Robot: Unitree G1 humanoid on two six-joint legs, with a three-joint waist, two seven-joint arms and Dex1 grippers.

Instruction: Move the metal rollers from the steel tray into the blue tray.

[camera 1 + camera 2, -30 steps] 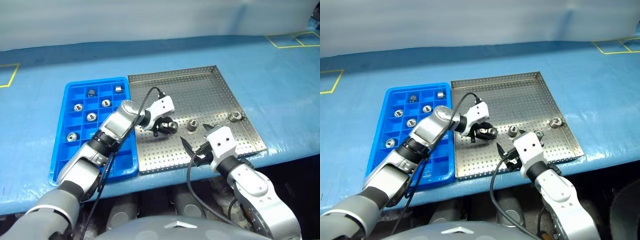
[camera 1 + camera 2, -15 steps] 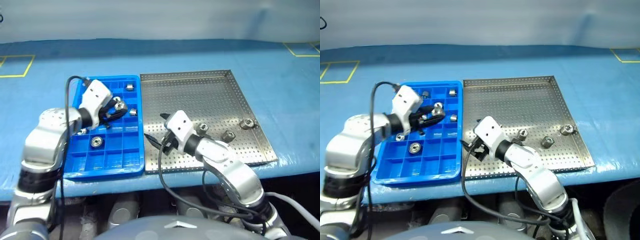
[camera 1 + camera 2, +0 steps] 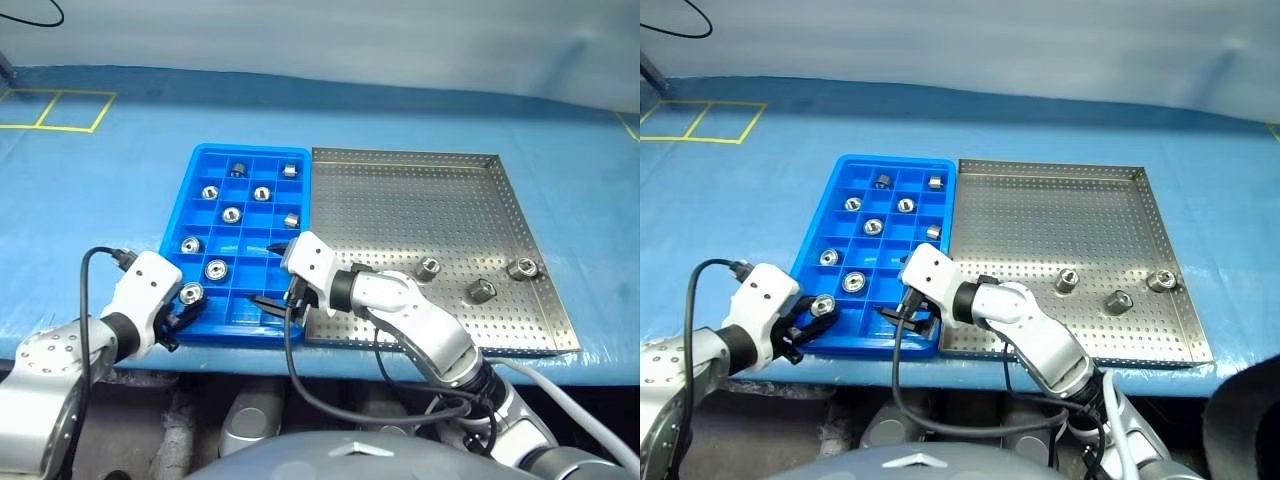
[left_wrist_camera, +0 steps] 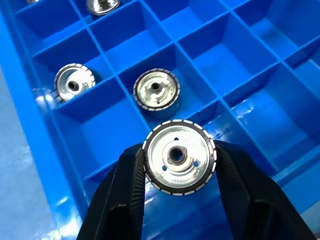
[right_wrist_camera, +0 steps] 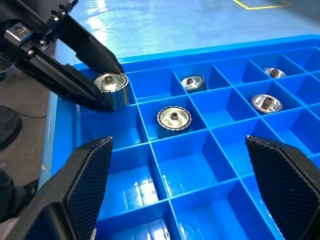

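Observation:
I expect the metal roller from the steel tray (image 3: pixel 427 268) will tip over when I drop it in, since some rollers lie tipped (image 3: pixel 291 219) in the blue tray's roomy compartments.
A shiny metal roller (image 4: pixel 179 156) is pinched between the two fingers of my left gripper (image 3: pixel 188 298), which is shut on it just above the near left corner of the blue tray (image 3: pixel 250 149). Several rollers lie in the tray's compartments, among them one (image 3: pixel 216 268) close by. Three more rollers (image 3: pixel 429 267) (image 3: pixel 481 290) (image 3: pixel 522 267) stand on the perforated steel tray (image 3: pixel 400 200) at its near right. My right gripper (image 3: pixel 272 274) hovers open and holding nothing over the blue tray's near right compartments, pointing left toward the left gripper.
The two trays sit side by side on a blue-covered table whose front edge (image 3: pixel 120 345) runs just below them. Yellow tape squares (image 3: pixel 55 108) mark the far left of the table. Black cables (image 3: pixel 290 350) loop from both wrists.
The camera has swung left. My left gripper carried the roller from over the steel tray to the blue tray's near left corner. My right gripper swung left from the steel tray to the blue tray.

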